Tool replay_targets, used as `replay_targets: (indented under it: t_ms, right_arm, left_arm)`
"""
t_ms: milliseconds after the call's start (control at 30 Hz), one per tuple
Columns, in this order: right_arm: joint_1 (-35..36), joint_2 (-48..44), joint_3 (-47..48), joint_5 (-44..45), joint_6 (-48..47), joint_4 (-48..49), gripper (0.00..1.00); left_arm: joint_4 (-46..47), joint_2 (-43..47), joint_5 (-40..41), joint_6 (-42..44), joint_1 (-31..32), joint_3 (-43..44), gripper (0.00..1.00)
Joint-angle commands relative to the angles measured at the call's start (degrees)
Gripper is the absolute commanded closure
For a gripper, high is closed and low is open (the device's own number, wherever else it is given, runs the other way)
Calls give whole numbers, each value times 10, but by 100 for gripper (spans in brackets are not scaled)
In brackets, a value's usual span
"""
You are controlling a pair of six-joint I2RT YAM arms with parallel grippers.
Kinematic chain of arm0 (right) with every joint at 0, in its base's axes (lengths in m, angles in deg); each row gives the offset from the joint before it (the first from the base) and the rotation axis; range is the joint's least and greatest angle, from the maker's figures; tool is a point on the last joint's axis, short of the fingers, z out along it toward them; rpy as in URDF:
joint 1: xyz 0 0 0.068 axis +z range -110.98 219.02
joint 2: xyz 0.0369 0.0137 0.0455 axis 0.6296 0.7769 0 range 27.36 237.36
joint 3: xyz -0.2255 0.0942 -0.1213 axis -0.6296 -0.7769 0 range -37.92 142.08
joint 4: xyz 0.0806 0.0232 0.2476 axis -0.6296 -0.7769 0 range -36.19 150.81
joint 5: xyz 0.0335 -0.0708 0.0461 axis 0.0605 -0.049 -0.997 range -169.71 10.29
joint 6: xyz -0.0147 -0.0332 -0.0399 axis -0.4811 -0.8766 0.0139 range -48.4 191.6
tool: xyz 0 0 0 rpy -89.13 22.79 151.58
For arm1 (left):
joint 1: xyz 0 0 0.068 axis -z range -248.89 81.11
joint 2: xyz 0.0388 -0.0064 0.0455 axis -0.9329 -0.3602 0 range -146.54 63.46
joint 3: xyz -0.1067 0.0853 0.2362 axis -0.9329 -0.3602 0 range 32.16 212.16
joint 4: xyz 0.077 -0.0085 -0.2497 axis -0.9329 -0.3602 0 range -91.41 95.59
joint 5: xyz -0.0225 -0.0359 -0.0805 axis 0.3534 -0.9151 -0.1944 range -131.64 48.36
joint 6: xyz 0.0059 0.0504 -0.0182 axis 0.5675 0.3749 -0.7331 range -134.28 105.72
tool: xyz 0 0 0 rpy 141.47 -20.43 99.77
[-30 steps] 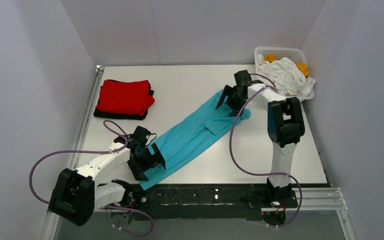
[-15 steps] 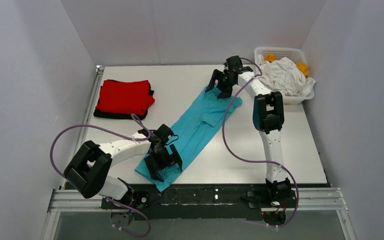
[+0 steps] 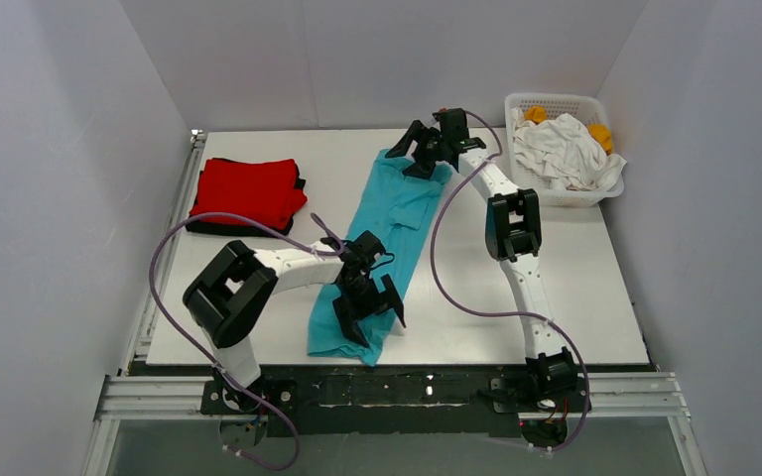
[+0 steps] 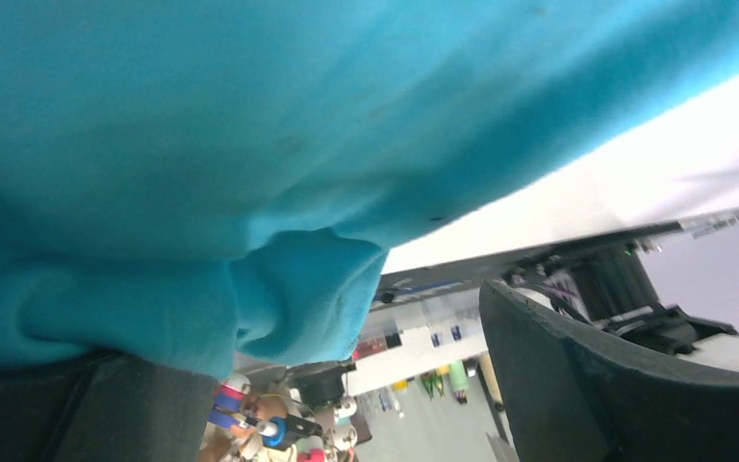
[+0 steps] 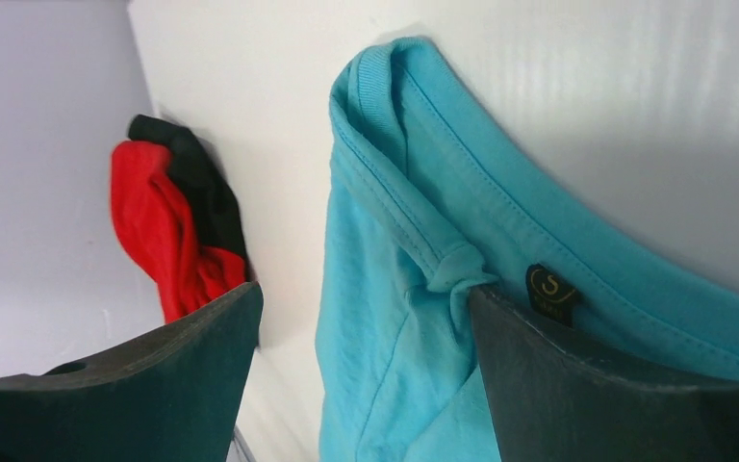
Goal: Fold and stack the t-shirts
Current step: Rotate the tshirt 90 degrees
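Observation:
The turquoise t-shirt [image 3: 399, 236] lies at a slant from collar to hem. Next, I straighten it first, then move my right gripper to the hem's corner [image 3: 375, 353] to fold it up.
A turquoise t-shirt [image 3: 382, 238] lies folded lengthwise on the white table [image 3: 556, 297], collar at the far end. My right gripper [image 3: 414, 151] is open at the collar; in the right wrist view [image 5: 364, 298] the collar [image 5: 443, 260] bunches against the right finger [image 5: 616, 385]. My left gripper [image 3: 367, 309] is open on the shirt's near hem; in the left wrist view [image 4: 337, 337] the cloth [image 4: 298, 144] drapes over the left finger [image 4: 58, 414]. A folded red t-shirt [image 3: 248, 190] lies on a folded black one [image 3: 233, 229] at the far left.
A white lattice basket [image 3: 556, 102] at the far right corner holds a white shirt [image 3: 568, 149] and orange cloth [image 3: 536, 114]. The red [image 5: 159, 231] and black [image 5: 202, 183] stack shows in the right wrist view. The table's dark front rail [image 3: 427, 387] runs just below the shirt's hem.
Both grippers swept the turquoise shirt round: the right moved left and away with the collar, the left moved right with the hem. The shirt turned from diagonal to nearly straight front-to-back.

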Motion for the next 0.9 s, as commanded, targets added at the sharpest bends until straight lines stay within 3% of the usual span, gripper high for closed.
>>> replay_targets:
  t_ms: [0, 200, 367, 700, 867]
  right_arm:
    - [18, 48, 24, -2, 70, 120, 13]
    - [34, 63, 49, 26, 66, 141, 13]
    - [30, 25, 48, 38, -8, 81, 13]
    - [-1, -184, 25, 141, -163, -38, 5]
    - [-4, -329, -105, 184, -233, -90, 2]
  left_arm:
    - [52, -73, -5, 11, 21, 41, 2]
    - [87, -128, -36, -19, 65, 80, 2]
    - [120, -124, -45, -10, 78, 85, 2]
    - [-74, -28, -74, 196, 108, 209, 2]
    - [-207, 96, -30, 289, 109, 163, 2]
